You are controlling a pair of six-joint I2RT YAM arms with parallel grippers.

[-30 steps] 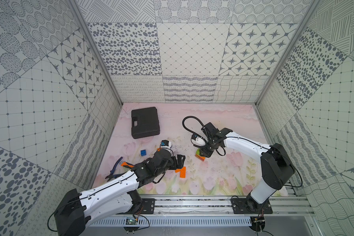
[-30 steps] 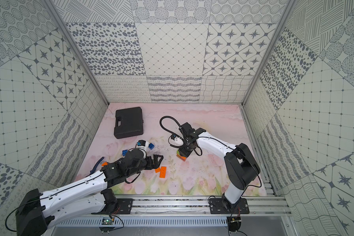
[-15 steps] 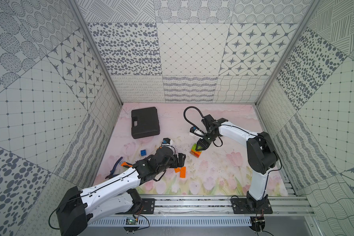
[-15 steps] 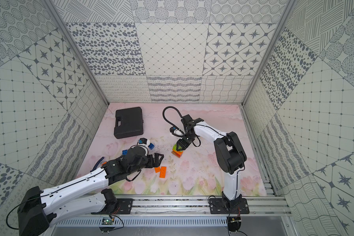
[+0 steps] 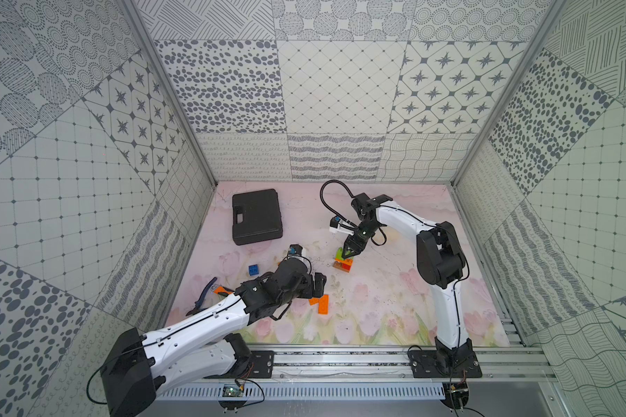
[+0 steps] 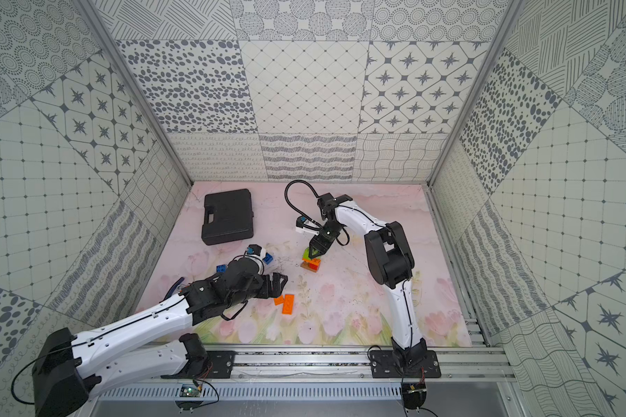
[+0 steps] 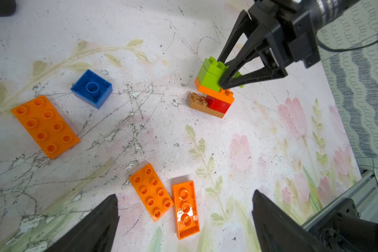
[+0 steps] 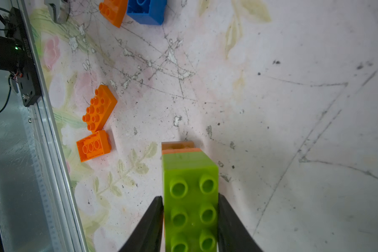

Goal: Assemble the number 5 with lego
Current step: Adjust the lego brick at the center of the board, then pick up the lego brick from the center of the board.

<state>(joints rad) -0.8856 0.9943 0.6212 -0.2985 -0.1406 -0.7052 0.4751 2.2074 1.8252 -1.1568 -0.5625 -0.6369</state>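
I need to turn one loose orange brick, its hollow bottom side (image 7: 186, 209) up, before stacking, so my right gripper should lift that brick (image 5: 323, 304) over to my left gripper.
A lego stack stands mid-mat (image 5: 342, 265) (image 6: 311, 265): a brown base, then a red and an orange brick, with green bricks (image 7: 210, 74) on top. My right gripper (image 5: 348, 255) (image 6: 315, 255) (image 7: 222, 81) comes down on it from above. Its fingers press both long sides of the top green brick (image 8: 190, 174), so it is shut on that brick. My left gripper (image 5: 320, 285) (image 6: 281, 281) (image 7: 184, 194) hangs wide open and empty over two loose orange bricks (image 5: 320, 304) (image 7: 151, 192). One of these lies studs down (image 7: 186, 209).
A larger orange brick (image 7: 45, 126) and a blue square brick (image 7: 92, 88) (image 5: 253, 270) lie left of the stack. A black case (image 5: 256, 216) sits at the back left. A hand tool (image 5: 203, 294) lies by the left wall. The metal rail (image 5: 340, 355) bounds the front.
My right arm swung its elbow upright and its gripper shifted a little toward the back, still on the stack's green top. My left arm has barely moved and stays open.
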